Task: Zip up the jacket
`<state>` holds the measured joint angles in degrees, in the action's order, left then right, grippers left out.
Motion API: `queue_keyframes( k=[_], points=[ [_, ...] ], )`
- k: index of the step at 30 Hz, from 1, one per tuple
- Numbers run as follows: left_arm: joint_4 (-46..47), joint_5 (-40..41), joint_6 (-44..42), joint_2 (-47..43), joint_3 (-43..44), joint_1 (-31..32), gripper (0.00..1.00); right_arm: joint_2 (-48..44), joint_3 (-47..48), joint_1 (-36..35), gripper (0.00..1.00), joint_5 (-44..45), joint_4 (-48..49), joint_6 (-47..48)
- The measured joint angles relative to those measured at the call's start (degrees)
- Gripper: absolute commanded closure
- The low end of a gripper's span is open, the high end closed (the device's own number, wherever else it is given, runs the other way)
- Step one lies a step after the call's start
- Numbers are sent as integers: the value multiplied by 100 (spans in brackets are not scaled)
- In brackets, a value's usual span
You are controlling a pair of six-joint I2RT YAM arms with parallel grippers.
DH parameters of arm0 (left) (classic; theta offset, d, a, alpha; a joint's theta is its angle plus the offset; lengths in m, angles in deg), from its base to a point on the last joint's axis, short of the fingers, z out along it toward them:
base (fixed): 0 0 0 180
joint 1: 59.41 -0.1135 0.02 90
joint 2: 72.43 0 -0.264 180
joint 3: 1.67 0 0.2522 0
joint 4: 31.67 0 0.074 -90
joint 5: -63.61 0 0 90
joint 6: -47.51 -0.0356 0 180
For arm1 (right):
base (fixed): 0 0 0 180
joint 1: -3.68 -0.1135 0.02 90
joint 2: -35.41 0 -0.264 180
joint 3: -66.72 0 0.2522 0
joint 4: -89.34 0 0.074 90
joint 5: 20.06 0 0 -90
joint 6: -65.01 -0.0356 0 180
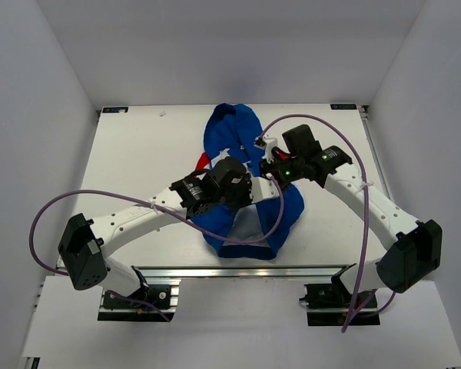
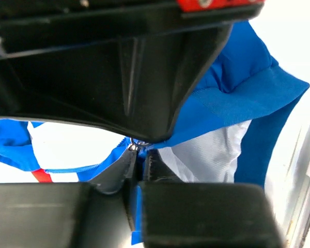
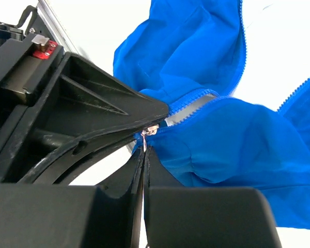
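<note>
My left fingers crowd the metal zipper slider (image 2: 138,143), so next I open them and grip the zipper's bottom end with them before my right gripper pulls up.
The blue jacket (image 1: 229,132) lies crumpled in the middle of the white table (image 1: 138,154), with white lining showing near its bottom. A bit of red shows at its left side. My left gripper (image 1: 247,192) is shut on the blue fabric edge just below the metal zipper slider (image 2: 133,144), as the left wrist view (image 2: 139,157) shows. My right gripper (image 1: 267,171) is shut on the thin metal zipper pull (image 3: 144,141), as the right wrist view (image 3: 145,154) shows. The two grippers are close together over the jacket's lower front. Open zipper teeth (image 3: 241,57) run away above.
An aluminium rail (image 1: 246,270) runs along the table's near edge, just below the jacket's hem. Purple cables (image 1: 54,207) loop from both arms, one crossing over the jacket. White walls enclose the table on the left, back and right.
</note>
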<state>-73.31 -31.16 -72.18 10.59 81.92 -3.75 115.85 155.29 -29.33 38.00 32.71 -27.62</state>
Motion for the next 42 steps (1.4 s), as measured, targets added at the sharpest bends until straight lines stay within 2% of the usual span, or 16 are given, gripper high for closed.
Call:
queue_keyframes(
  k=[8, 13, 14, 15, 16, 18, 19, 22, 24, 30, 34, 38, 39, 41, 42],
  points=[
    [-28, 13, -55, -4, -2, 4, 99, 17, 0, 4, 100, 162, -26, -72],
    [-13, 66, -52, -11, -7, 7, 100, 20, 0, -2, 100, 271, 17, -149],
    [-4, 81, -52, -11, -9, 7, 96, 20, 0, -7, 100, 304, 35, -151],
    [4, 96, -52, -11, -13, 7, 85, 22, 0, -11, 100, 332, 50, -153],
    [7, 111, -50, -13, -17, 7, 79, 26, 0, -13, 100, 334, 61, -153],
    [35, 116, -57, -35, -50, 7, 70, 28, 0, -15, 100, 330, 81, -151],
    [46, 111, -55, -50, -66, 9, 57, 28, 0, -15, 100, 350, 101, -142],
    [44, 0, -37, -144, -72, 55, 36, 28, -2, 24, 100, 437, 181, -94],
    [44, -87, -48, -210, -72, 109, 33, 26, -2, 44, 100, 424, 243, -37],
    [42, -142, -33, -234, -72, 151, 35, -46, -101, 63, 100, 289, 341, 24],
    [39, -22, -4, -203, -59, 149, 51, -114, -125, 66, 100, 184, 367, 31],
    [-48, 122, 28, -66, 90, 151, 56, -153, -131, 66, 100, 153, 365, 44],
    [-57, 155, 39, -37, 111, 151, 62, -155, -133, 66, 100, 138, 365, 48],
    [-59, 245, 59, 2, 127, 151, 64, -162, -136, 66, 100, 101, 363, 52],
    [-55, 269, 63, 15, 129, 151, 69, -164, -142, 66, 100, 81, 365, 52]
  ],
)
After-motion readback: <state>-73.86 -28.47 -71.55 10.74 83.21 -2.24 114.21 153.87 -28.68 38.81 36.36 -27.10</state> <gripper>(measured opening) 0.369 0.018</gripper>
